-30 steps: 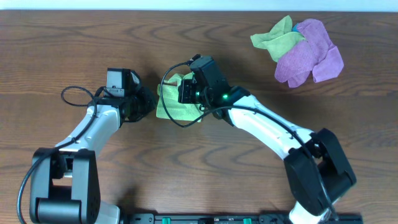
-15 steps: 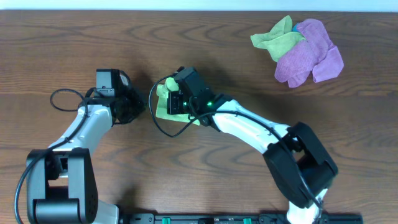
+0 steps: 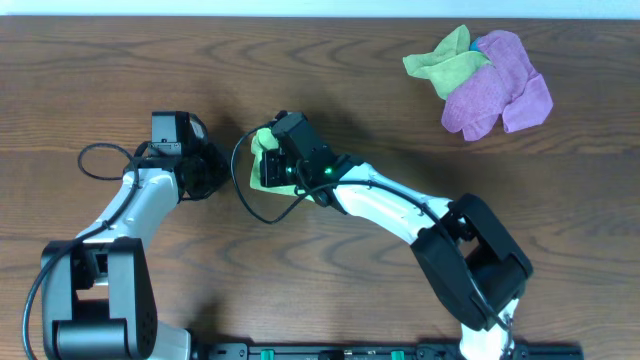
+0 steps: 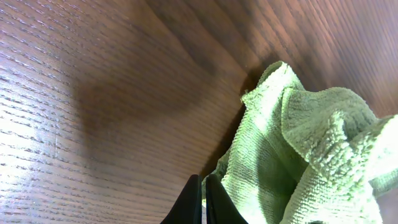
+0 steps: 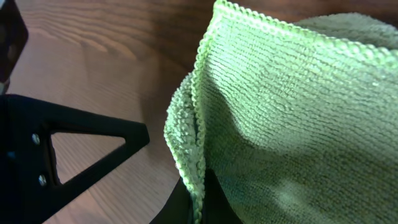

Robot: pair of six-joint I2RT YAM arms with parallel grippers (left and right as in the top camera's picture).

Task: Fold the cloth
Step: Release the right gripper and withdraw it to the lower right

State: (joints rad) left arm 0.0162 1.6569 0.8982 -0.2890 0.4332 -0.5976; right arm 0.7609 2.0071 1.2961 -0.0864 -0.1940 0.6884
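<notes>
I should move my right arm away first, because it covers the cloth point(image 3: 304, 196) up to the cloth's edge near my left gripper. My left gripper should then take that edge point(image 3: 256, 178).
The lime-green cloth point(image 3: 260, 180) lies bunched on the wooden table at centre-left, largely under my right wrist. My right gripper point(image 3: 271, 152) is shut on the cloth. In the right wrist view its dark fingertips point(image 5: 199, 202) pinch a beaded edge of the cloth point(image 5: 292, 106), which hangs in a doubled fold above them. My left gripper point(image 3: 215, 172) sits just left of the cloth, shut. In the left wrist view the tips of my left gripper point(image 4: 203, 196) are pressed together beside the cloth point(image 4: 292, 143), with no fabric seen between them.
A purple cloth point(image 3: 495, 85) and a paler yellow-green cloth point(image 3: 445, 60) lie heaped together at the back right. A black finger of the left gripper point(image 5: 93, 134) shows close by in the right wrist view. The table's far edge runs along the top.
My right gripper has carried the cloth's held edge leftward, folding it over the rest. The left arm has drawn back a little to the left.
</notes>
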